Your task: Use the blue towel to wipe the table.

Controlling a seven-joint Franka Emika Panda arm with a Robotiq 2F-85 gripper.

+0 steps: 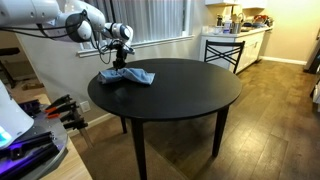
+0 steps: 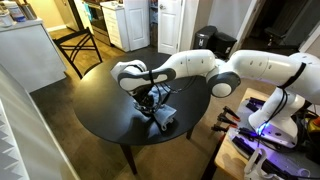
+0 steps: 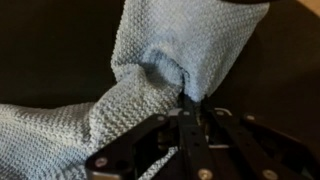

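Next, I turn back and pull the blue towel across the open black tabletop, because the blue towel in my gripper is close to the table's edge.
The blue towel lies crumpled on the round black table, near its edge by the robot. It also shows in an exterior view and runs from the upper middle to the lower left of the wrist view. My gripper stands over the towel's near end, pointing down. In the wrist view my gripper has its fingers closed together on a pinched fold of the towel. The arm hides part of the towel in an exterior view.
A black chair stands beyond the table by white cabinets. Tools lie on a bench beside the robot base. The floor is wooden.
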